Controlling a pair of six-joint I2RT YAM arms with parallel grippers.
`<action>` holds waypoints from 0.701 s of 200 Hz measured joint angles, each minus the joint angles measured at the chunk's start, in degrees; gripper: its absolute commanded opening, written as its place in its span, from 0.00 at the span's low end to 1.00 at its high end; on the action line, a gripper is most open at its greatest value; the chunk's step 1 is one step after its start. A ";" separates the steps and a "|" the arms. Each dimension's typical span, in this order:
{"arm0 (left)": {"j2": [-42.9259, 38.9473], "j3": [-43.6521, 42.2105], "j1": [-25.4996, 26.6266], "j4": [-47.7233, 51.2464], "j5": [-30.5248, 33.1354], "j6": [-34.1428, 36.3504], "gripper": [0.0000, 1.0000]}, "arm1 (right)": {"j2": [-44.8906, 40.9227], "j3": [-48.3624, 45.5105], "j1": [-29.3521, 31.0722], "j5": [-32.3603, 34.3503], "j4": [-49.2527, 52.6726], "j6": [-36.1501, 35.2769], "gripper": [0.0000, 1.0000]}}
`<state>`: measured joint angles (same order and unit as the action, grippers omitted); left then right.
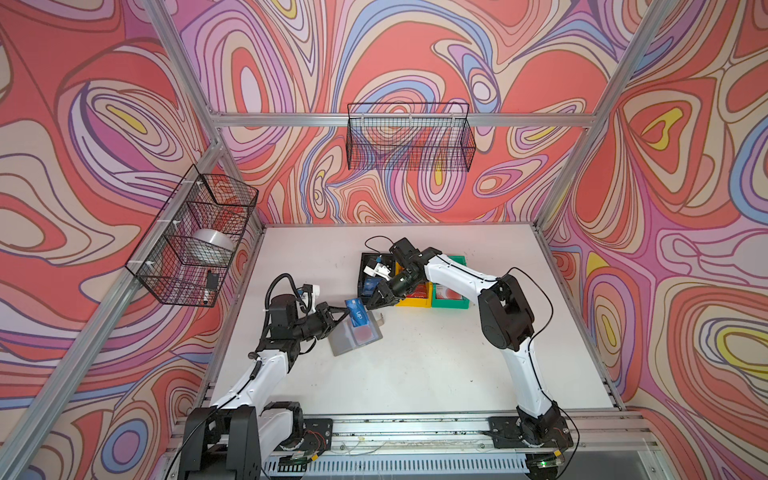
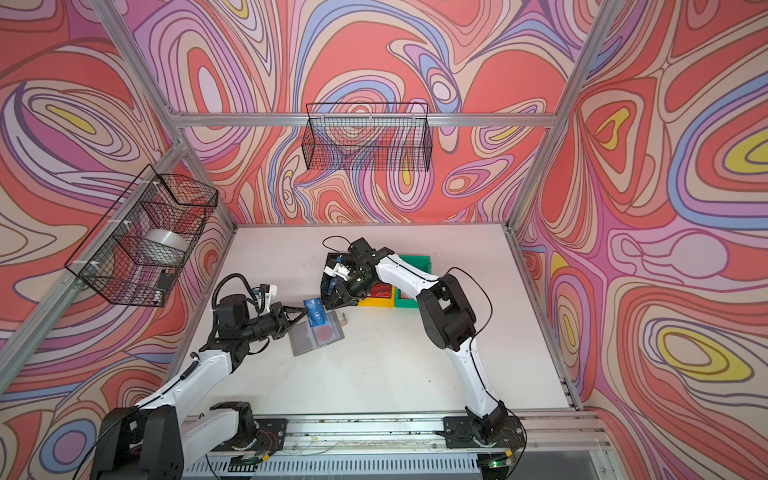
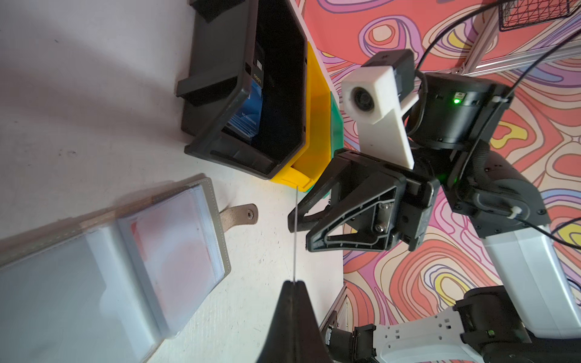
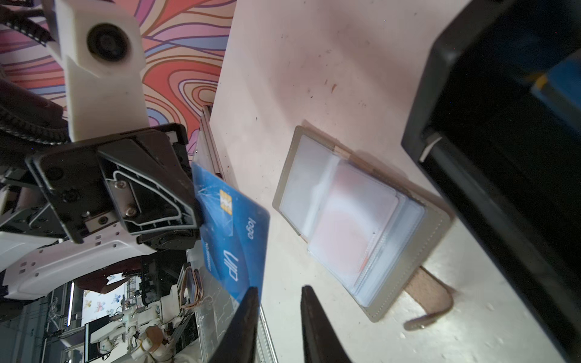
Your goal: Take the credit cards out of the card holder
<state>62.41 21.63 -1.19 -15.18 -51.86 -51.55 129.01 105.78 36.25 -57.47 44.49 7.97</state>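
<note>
My left gripper is holding the blue card by one end, away from the black bin. My right gripper should therefore grab the card's loose end and bring the card to the bin.
My left gripper is shut on one end of a blue "VIP" credit card, which it holds on edge above the table. My right gripper stands open at the card's free end. The card's corner lies beside one of its fingers and the gap between the jaws shows only table. Just below them the grey-green card holder lies open flat, snap tab out. A pale card with a red disc sits in one of its clear sleeves.
Behind the right gripper stand a black bin holding a blue card, a yellow bin holding a red card, and a green bin. Wire baskets hang on the left wall and back wall.
</note>
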 measured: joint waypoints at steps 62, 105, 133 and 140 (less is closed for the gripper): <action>2.19 -2.58 0.17 -7.41 -0.68 -3.63 0.00 | 0.02 -3.80 0.17 -4.66 -5.86 2.64 0.28; 3.43 -2.67 0.85 -9.70 -0.63 -4.09 0.00 | 0.02 -5.97 0.20 -7.39 -10.49 5.09 0.23; 4.92 -2.99 1.09 -10.97 -0.35 -4.22 0.02 | 0.02 -6.34 0.17 -8.94 -12.22 5.95 0.03; 5.29 -3.10 1.09 -10.91 0.09 -4.22 0.04 | 0.02 -6.38 0.09 -9.88 -12.59 6.12 0.00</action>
<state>67.70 18.52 -0.10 -26.09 -51.77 -55.77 129.03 99.39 36.34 -67.35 31.90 14.09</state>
